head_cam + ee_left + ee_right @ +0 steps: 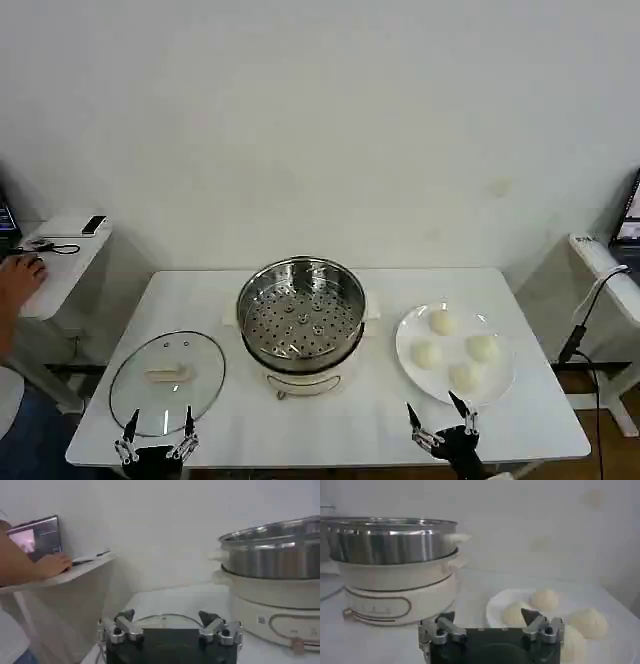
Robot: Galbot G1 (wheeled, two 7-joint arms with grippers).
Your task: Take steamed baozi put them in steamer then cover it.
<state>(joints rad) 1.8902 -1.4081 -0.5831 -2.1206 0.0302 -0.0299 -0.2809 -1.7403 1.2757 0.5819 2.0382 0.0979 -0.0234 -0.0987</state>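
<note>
I expect the far cream-white baozi (443,322) to come away on its own when I lift it, because clear gaps (454,349) separate the baozi on the white plate.
Several cream-white baozi (426,354) lie on a white plate (410,330) at the table's right; the right wrist view shows the baozi (544,600) on that plate (492,610). The shiny steel steamer (301,315) stands uncovered at mid-table with its perforated tray bare, and its side (280,555) (390,542) fills part of both wrist views. The glass cover (167,382) lies flat on the left, its rim (162,616) just ahead of my left gripper (159,427) (167,618), which is open at the near edge. My right gripper (441,421) (487,617) is open, just short of the plate.
The white table (540,400) has bare room at its front and corners. A side desk (55,260) stands at the left, where a person's hand (18,278) rests. Another stand with cables (600,280) is at the right.
</note>
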